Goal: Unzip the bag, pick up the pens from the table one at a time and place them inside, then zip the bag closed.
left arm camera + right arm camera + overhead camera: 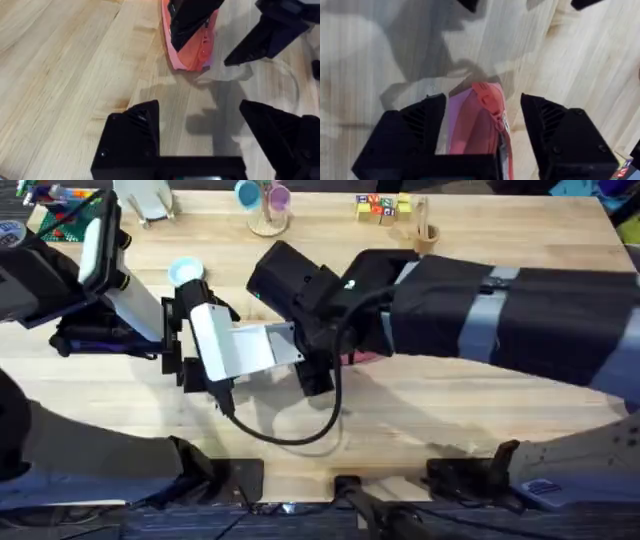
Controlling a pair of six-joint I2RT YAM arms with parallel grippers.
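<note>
I expect the red-pink tab to slide along to the opposite end when I pull, since it meets the zipper at the bag's tapered end.
The pink bag lies on the light wooden table, its tapered end and reddish-orange zipper between the two black fingers of my right gripper, which stand open and wide apart. From the left wrist view, the bag's end has one right-arm finger over it and the other off to the side. My left gripper hovers open a short way from that end, holding nothing. From overhead, only a sliver of the bag shows beneath the right arm. The pens are in the top-left corner of the overhead view.
Along the far edge stand a blue-lidded cup, a wooden stand with blue and pink pieces, coloured blocks and a small wooden cup. A black cable loops over the near table.
</note>
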